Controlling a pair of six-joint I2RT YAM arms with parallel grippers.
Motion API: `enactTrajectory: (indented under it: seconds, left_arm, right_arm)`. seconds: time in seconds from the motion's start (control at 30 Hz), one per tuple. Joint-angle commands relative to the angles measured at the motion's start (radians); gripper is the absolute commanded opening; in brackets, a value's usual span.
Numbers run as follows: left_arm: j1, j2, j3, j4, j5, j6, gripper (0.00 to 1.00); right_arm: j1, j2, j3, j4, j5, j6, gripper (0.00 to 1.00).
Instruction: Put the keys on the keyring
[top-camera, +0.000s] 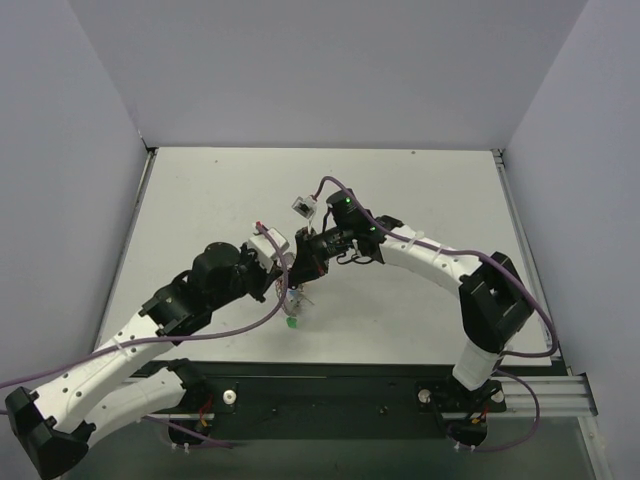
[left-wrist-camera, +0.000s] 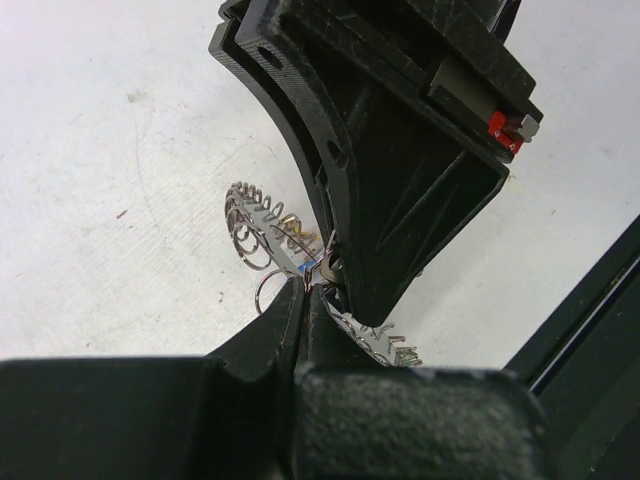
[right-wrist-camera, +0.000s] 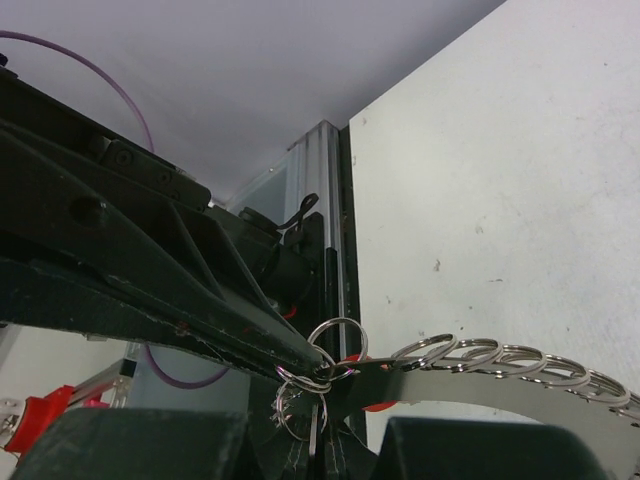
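My left gripper is closed on the keyring's small ring (right-wrist-camera: 338, 338) next to the key. My right gripper should go on holding the key until my left gripper faces it, and then let go.
The keyring (top-camera: 297, 298) is held above the table between both grippers, with a green-headed key (top-camera: 292, 322) dangling below it. My left gripper (top-camera: 278, 270) is shut on the ring's thin wire; the left wrist view shows its jaws (left-wrist-camera: 307, 290) pressed together on it, with small silver rings (left-wrist-camera: 250, 222) fanning out to both sides. My right gripper (top-camera: 305, 262) meets it tip to tip and is shut on a key (right-wrist-camera: 316, 435) hanging by a small ring at its fingertips (right-wrist-camera: 330, 410). A row of the keyring's small rings (right-wrist-camera: 500, 353) runs to the right. A bit of blue (left-wrist-camera: 300, 262) shows at the meeting point.
A small white camera (top-camera: 303, 206) sits on the right arm's cable behind the grippers. The black base rail (top-camera: 330, 390) runs along the near edge. Grey walls close in the white table (top-camera: 420, 190) on three sides.
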Motion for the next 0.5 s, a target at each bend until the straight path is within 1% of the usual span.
enactTrajectory:
  seconds: [0.0, 0.2, 0.33, 0.37, 0.47]
  left_arm:
    - [0.002, -0.095, 0.025, 0.149, 0.005, -0.015, 0.00]
    - [0.002, -0.149, 0.009, 0.176, 0.043, -0.019, 0.00]
    - [0.005, -0.177, -0.003, 0.213, 0.096, -0.019, 0.00]
    - [0.005, -0.183, -0.009, 0.222, 0.103, -0.047, 0.00]
    - [0.005, -0.212, -0.020, 0.261, 0.123, -0.058, 0.00]
  right_arm:
    - [-0.017, -0.034, -0.021, -0.022, 0.018, -0.013, 0.00]
    - [-0.017, -0.047, -0.027, -0.024, 0.018, -0.012, 0.00]
    - [-0.017, -0.055, -0.029, -0.024, 0.009, -0.012, 0.00]
    - [-0.017, -0.055, -0.027, -0.027, 0.002, -0.010, 0.00]
    - [-0.017, -0.063, -0.029, -0.030, 0.001, -0.010, 0.00]
